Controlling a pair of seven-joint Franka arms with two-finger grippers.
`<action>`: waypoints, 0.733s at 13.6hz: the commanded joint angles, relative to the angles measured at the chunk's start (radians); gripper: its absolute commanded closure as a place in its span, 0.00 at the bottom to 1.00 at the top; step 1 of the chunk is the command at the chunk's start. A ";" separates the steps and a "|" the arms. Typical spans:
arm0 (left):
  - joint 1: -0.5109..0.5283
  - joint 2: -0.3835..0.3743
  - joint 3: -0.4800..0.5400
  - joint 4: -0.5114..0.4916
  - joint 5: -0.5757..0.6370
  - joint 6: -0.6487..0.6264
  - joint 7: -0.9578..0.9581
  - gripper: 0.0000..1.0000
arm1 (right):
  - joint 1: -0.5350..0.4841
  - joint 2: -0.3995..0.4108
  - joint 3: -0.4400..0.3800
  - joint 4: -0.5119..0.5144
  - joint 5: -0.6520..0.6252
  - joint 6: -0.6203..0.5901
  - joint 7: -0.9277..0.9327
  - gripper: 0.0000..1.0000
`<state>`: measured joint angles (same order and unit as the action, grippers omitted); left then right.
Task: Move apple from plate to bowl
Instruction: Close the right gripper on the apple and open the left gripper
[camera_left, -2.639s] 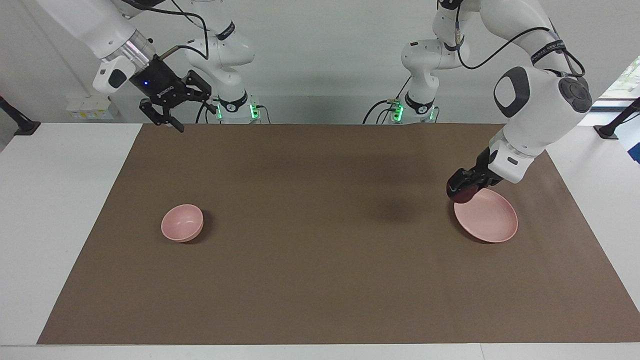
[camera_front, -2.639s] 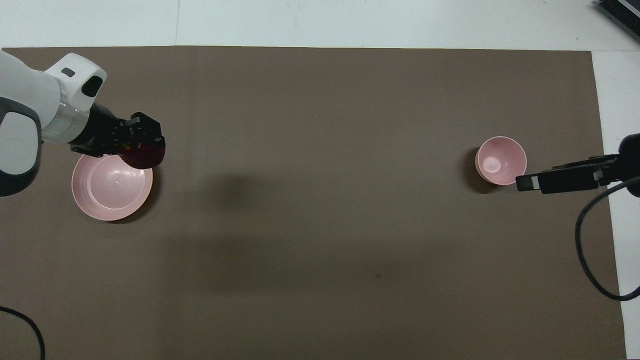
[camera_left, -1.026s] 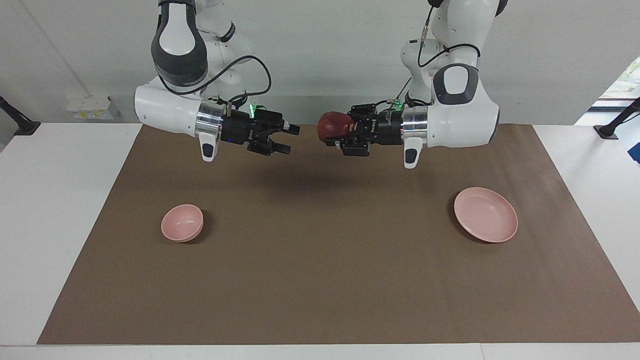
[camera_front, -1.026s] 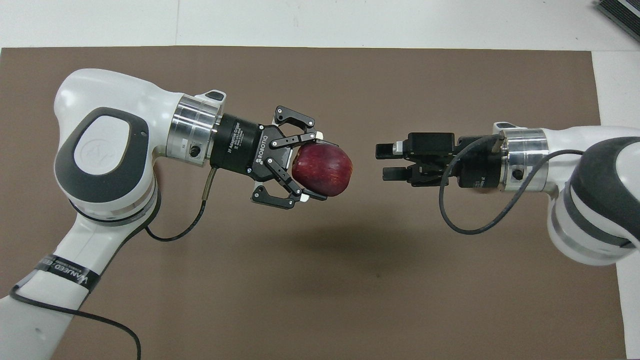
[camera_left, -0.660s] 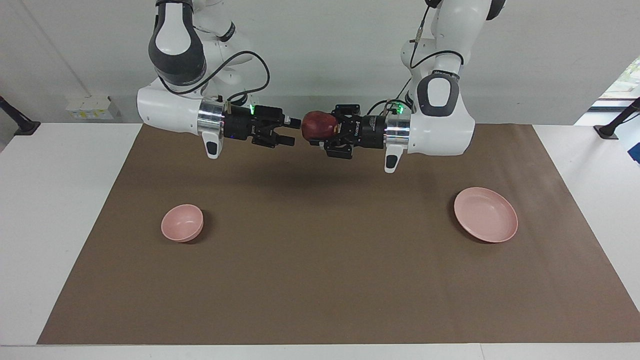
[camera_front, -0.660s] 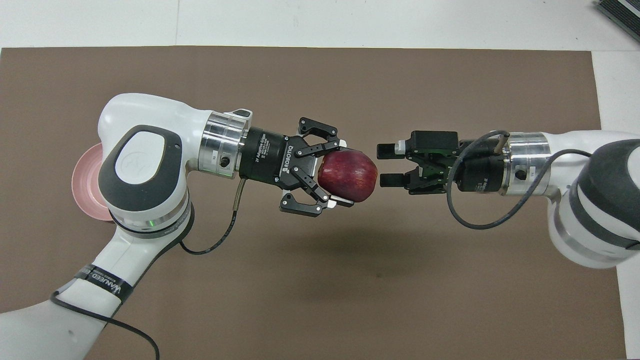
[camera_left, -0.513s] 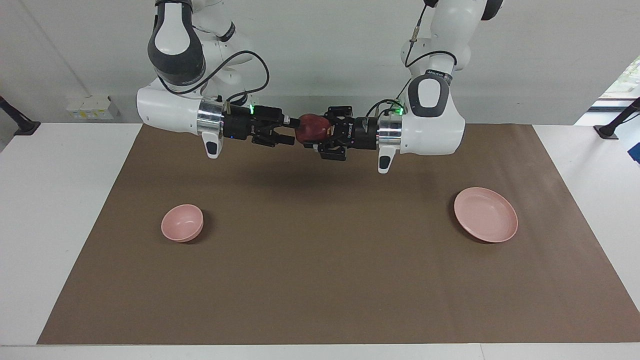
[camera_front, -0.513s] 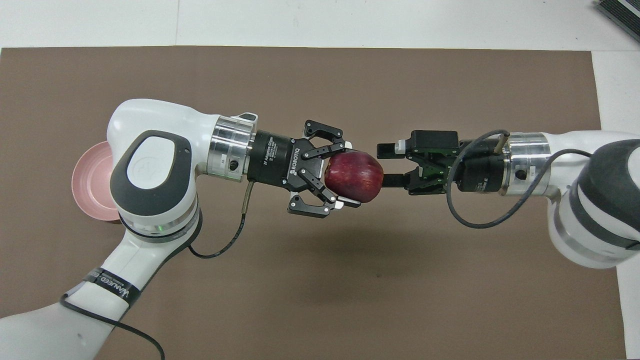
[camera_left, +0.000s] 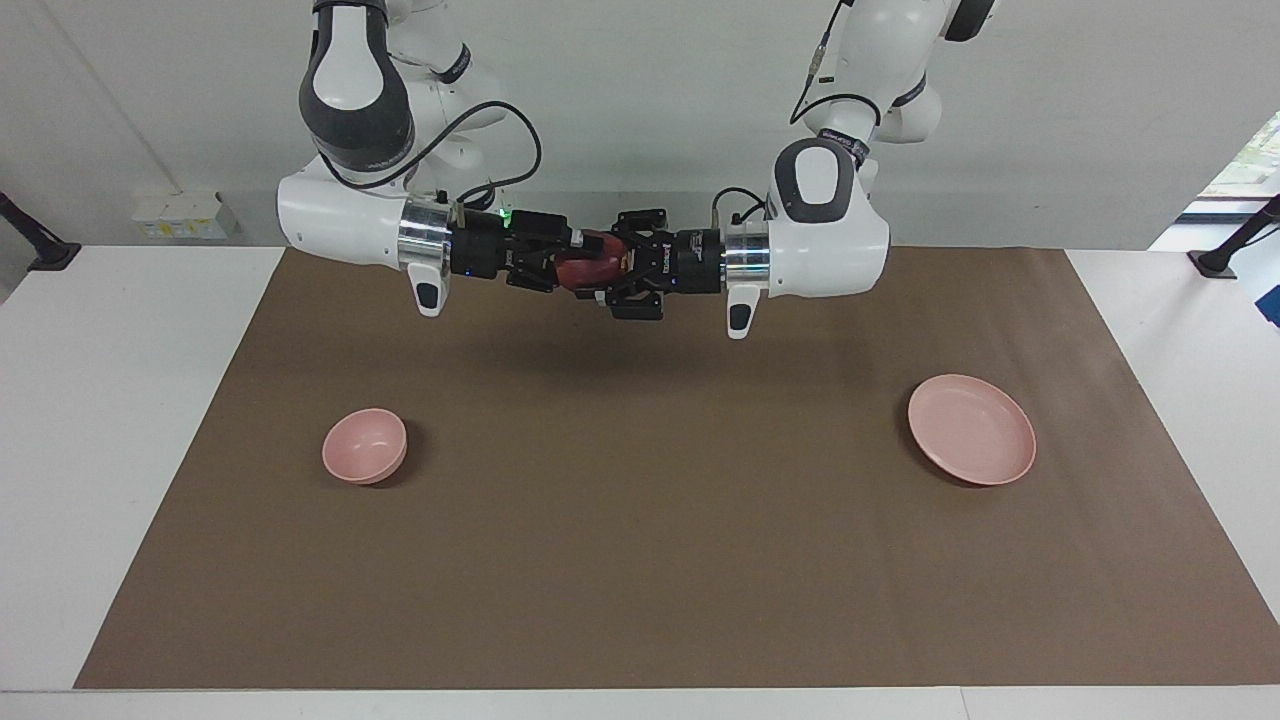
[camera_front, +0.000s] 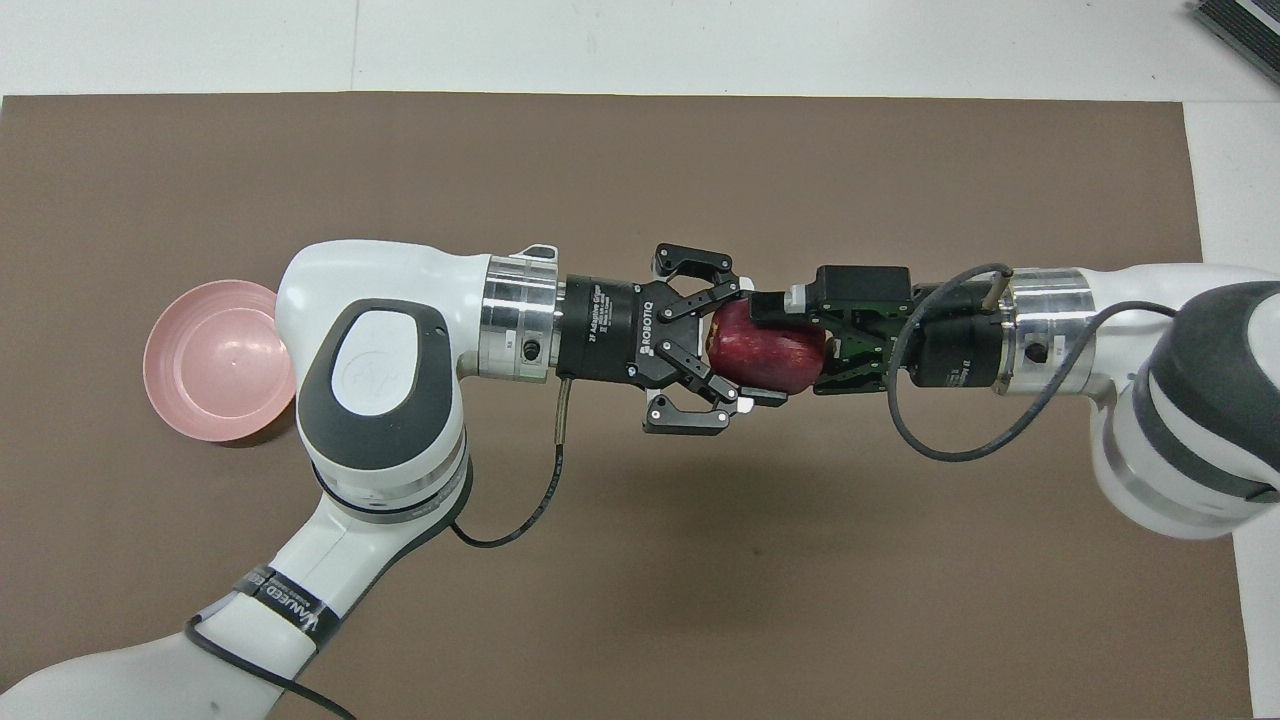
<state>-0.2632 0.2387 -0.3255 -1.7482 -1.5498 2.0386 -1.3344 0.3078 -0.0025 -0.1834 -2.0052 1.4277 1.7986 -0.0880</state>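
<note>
The robot's left gripper is still holding the apple inside the right gripper's fingers, so the left gripper should open and move back before the apple goes to the bowl (camera_left: 365, 445).
The dark red apple (camera_left: 588, 268) (camera_front: 768, 358) hangs in the air over the mat's middle, held by my left gripper (camera_left: 606, 272) (camera_front: 757, 345), which is shut on it. My right gripper (camera_left: 570, 266) (camera_front: 766, 330) is open and meets it head-on, with its fingers around the apple's free end. One right finger (camera_front: 772, 300) lies along the apple's top edge; the other is hidden. The pale pink plate (camera_left: 972, 430) (camera_front: 205, 365) lies bare at the left arm's end. The small pink bowl (camera_left: 365, 446) sits at the right arm's end; my right arm hides it in the overhead view.
A brown mat (camera_left: 640, 540) covers most of the white table (camera_left: 120, 420). Both arms stretch level across the mat's middle, wrist to wrist. A dark object (camera_front: 1240, 30) lies at the table's corner farthest from the robots, at the right arm's end.
My left gripper lifted the apple off the plate and carried it to mid-table. My right arm swung in to meet it, and its open fingers now enclose the apple's end.
</note>
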 joint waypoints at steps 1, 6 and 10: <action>-0.014 -0.027 0.009 -0.025 -0.022 0.017 -0.012 1.00 | -0.012 -0.025 0.001 -0.023 0.004 -0.022 0.007 0.29; -0.010 -0.027 0.009 -0.018 -0.016 -0.018 -0.017 1.00 | -0.019 -0.016 -0.001 -0.012 -0.045 -0.025 0.013 1.00; 0.027 -0.050 0.017 -0.002 0.065 -0.029 -0.012 0.00 | -0.081 0.002 -0.004 0.017 -0.102 -0.070 0.010 1.00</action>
<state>-0.2640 0.2354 -0.3236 -1.7433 -1.5346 2.0344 -1.3320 0.2936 -0.0045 -0.1849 -2.0050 1.3921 1.7805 -0.0879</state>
